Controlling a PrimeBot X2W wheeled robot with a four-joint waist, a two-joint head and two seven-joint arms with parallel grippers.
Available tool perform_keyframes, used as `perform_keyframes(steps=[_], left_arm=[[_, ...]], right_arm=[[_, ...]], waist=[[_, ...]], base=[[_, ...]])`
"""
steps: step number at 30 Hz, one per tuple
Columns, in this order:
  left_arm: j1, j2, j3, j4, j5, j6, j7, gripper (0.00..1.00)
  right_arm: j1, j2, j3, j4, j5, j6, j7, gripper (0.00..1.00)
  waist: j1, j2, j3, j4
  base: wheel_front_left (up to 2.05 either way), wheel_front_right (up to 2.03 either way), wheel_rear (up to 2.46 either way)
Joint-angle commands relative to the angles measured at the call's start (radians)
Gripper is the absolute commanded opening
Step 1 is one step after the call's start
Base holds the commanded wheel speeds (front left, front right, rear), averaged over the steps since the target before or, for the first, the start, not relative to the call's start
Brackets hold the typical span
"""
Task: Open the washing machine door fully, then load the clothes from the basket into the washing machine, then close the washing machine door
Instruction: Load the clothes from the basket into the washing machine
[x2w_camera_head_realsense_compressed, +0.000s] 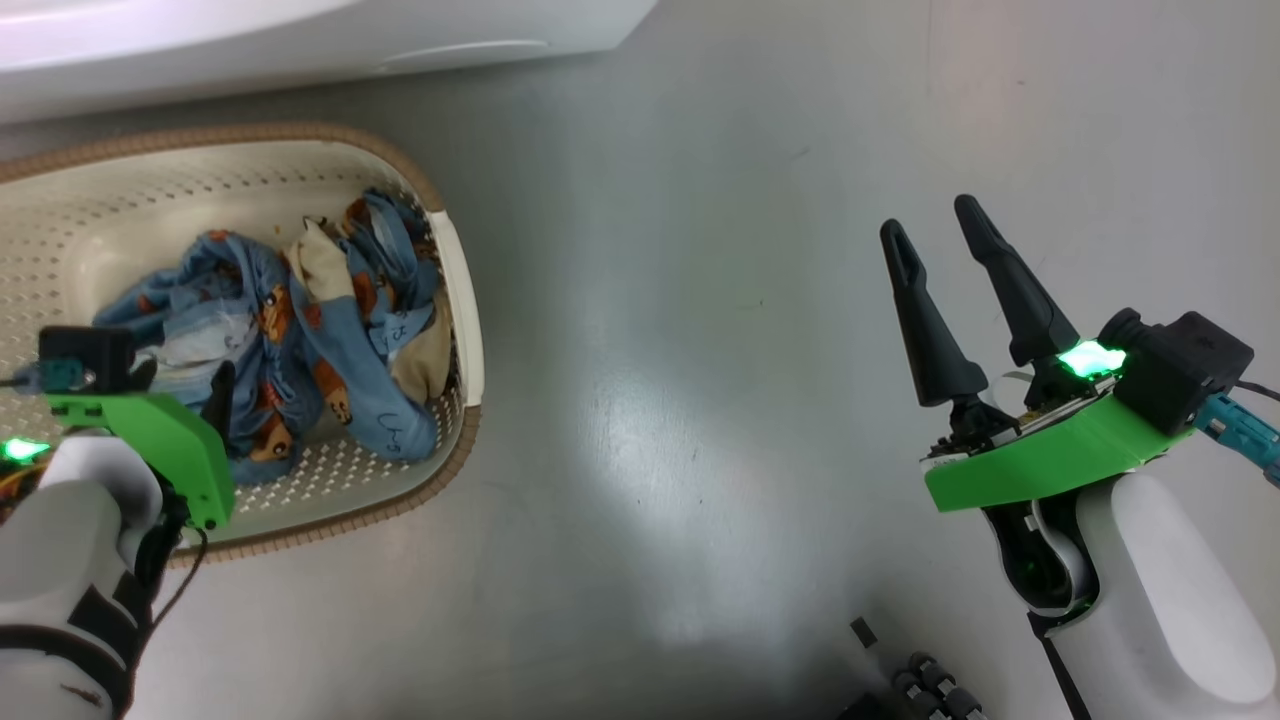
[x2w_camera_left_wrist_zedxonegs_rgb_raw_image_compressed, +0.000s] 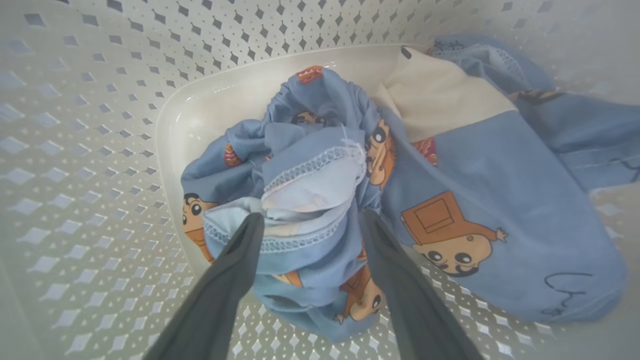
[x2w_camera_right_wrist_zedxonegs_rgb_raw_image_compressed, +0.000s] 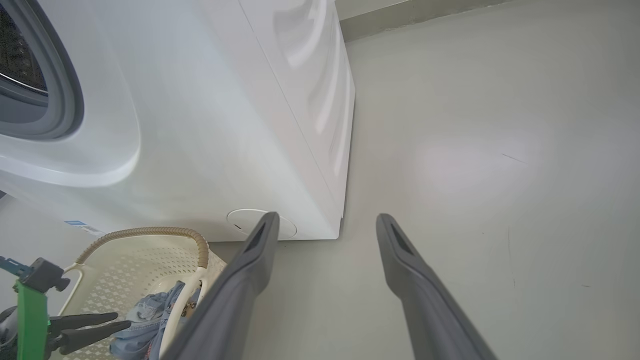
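Observation:
The bunched clothes (x2w_camera_head_realsense_compressed: 226, 336) are separated from the cream cloth piece by a clear edge (x2w_camera_head_realsense_compressed: 296, 322), so they will come up alone when the robot lifts them.
The cream basket (x2w_camera_head_realsense_compressed: 462, 300) stands on the floor in front of the white washing machine (x2w_camera_head_realsense_compressed: 300, 40). The light-blue cartoon-print clothes (x2w_camera_head_realsense_compressed: 330, 340) lie bunched in it with some cream cloth. My left gripper (x2w_camera_left_wrist_zedxonegs_rgb_raw_image_compressed: 311, 220) reaches down into the basket, open, its two fingers astride a raised fold of the clothes (x2w_camera_left_wrist_zedxonegs_rgb_raw_image_compressed: 310, 190). My right gripper (x2w_camera_head_realsense_compressed: 930, 220) hangs open over bare floor to the right, holding nothing. In the right wrist view the washing machine (x2w_camera_right_wrist_zedxonegs_rgb_raw_image_compressed: 210, 125) shows its grey gasket (x2w_camera_right_wrist_zedxonegs_rgb_raw_image_compressed: 67, 90) and dark drum mouth. The washing machine door is out of view.
Grey floor (x2w_camera_head_realsense_compressed: 700, 350) stretches right of the basket and machine. The round service flap (x2w_camera_right_wrist_zedxonegs_rgb_raw_image_compressed: 240, 220) sits low on the washer front, just above the basket rim (x2w_camera_right_wrist_zedxonegs_rgb_raw_image_compressed: 145, 231). Dark ridged parts (x2w_camera_head_realsense_compressed: 930, 685) show at the head view's bottom edge.

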Motion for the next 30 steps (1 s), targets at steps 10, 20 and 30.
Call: perform_keyframes(steps=[10, 20, 30], left_arm=[[-0.047, 0.06, -0.045, 0.015, -0.04, -0.002, 0.058, 1.0], [-0.075, 0.07, -0.094, 0.022, -0.051, -0.002, 0.078, 1.0], [-0.082, 0.076, -0.143, 0.019, -0.077, -0.002, 0.097, 0.0]], right_arm=[[-0.004, -0.004, 0.035, -0.037, -0.015, 0.002, -0.012, 1.0], [-0.011, 0.0, 0.047, -0.04, -0.017, 0.002, -0.012, 1.0], [-0.014, 0.001, 0.048, -0.043, -0.02, 0.002, -0.012, 1.0]], waist=[[0.0, -0.0001, 0.046, -0.005], [0.0, -0.0001, 0.058, -0.015], [0.0, -0.0001, 0.059, -0.022]], base=[[0.0, 0.0, 0.0], [0.0, 0.0, 0.0], [0.0, 0.0, 0.0]])
